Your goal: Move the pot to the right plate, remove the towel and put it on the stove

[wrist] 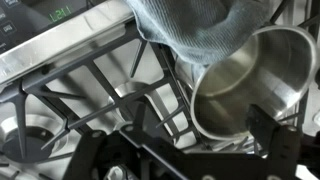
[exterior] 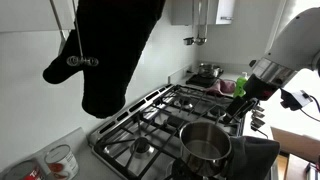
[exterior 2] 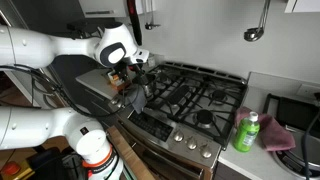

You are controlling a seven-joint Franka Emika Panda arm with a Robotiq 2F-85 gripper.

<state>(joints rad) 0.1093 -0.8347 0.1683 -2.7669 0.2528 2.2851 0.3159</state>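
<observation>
My open gripper tilts over the pot's rim (wrist: pixel 212 132) and the towel (wrist: pixel 203 25) lies toward the control panel, so next I swing across, straighten up and come down on the towel.
A steel pot (exterior: pixel 205 143) stands on the front burner of the gas stove (exterior: pixel 160 115); in the wrist view the pot (wrist: pixel 250 75) lies at the right, seen from above and empty. A grey-blue towel (wrist: pixel 190 25) lies against the pot's rim in the wrist view; in an exterior view it is a dark cloth (exterior: pixel 255 153) beside the pot. My gripper (exterior: pixel 242 97) hangs above the stove, a little up and behind the pot, and also shows in another exterior view (exterior 2: pixel 135 85). Its fingers (wrist: pixel 200 125) are spread open and hold nothing.
A black oven mitt (exterior: pixel 110 50) hangs close to an exterior camera. A second pot (exterior: pixel 207 71) stands at the back. A green bottle (exterior 2: pixel 247 131) and a pink cloth (exterior 2: pixel 280 135) lie on the counter beside the stove. Black grates (wrist: pixel 100 90) cover the burners.
</observation>
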